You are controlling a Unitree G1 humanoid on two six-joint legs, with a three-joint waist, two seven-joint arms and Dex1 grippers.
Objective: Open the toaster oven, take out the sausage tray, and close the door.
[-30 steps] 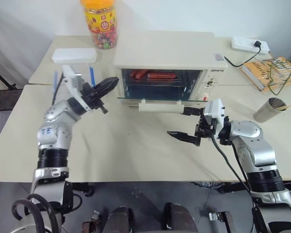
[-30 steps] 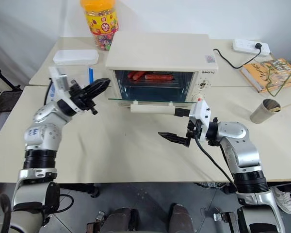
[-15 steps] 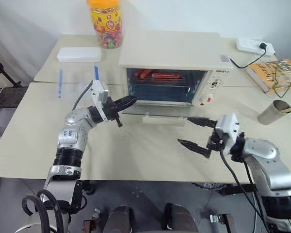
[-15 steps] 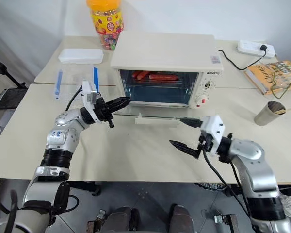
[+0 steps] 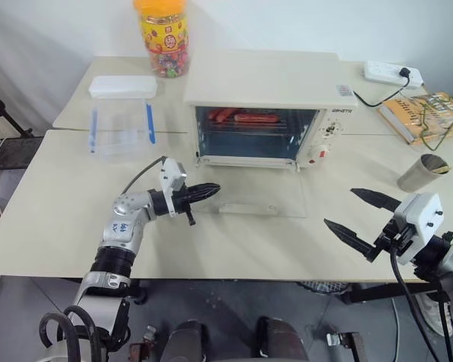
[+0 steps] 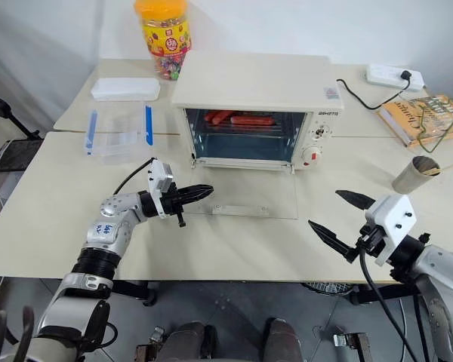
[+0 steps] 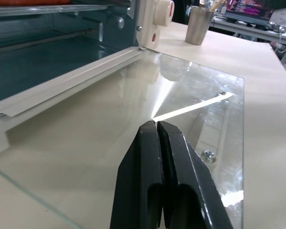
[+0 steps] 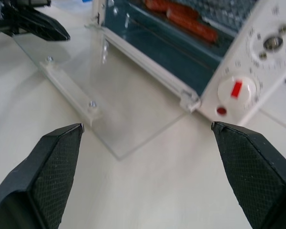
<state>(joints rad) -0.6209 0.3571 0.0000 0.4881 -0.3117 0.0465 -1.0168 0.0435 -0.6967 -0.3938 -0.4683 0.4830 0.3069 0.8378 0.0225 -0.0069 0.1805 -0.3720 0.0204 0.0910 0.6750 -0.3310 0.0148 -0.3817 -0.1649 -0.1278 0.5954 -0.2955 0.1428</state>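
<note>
The sausages [image 5: 257, 118] sit low behind the tray's near rim [image 5: 249, 124], so they will stay in place and come out along with the tray when I pull it.
The cream toaster oven [image 5: 266, 79] stands at the middle of the table. Its glass door [image 5: 257, 197] is dropped flat toward me, with the bar handle [image 6: 240, 210] along its front edge. Reddish sausages [image 5: 245, 117] of the sausage tray lie high inside the cavity, and the tray's metal barely shows. My left gripper [image 5: 211, 190] is shut, empty, and level at the door's front left corner; its tips [image 7: 156, 125] hover just over the glass. My right gripper [image 5: 340, 207] hangs open and empty to the right of the door, off the glass, and its wrist view has the gripper [image 8: 147, 125] facing the handle.
A clear container with a white lid [image 5: 122, 113] stands left of the oven, with a candy jar [image 5: 163, 34] behind it. At the right are a metal cup [image 5: 421, 172], a book [image 5: 426, 113] and a power strip [image 5: 392, 73] with its cord.
The door has swung further down and now lies flat. My left gripper sank with it to its left corner. My right gripper has drawn back to the right, away from the handle.
</note>
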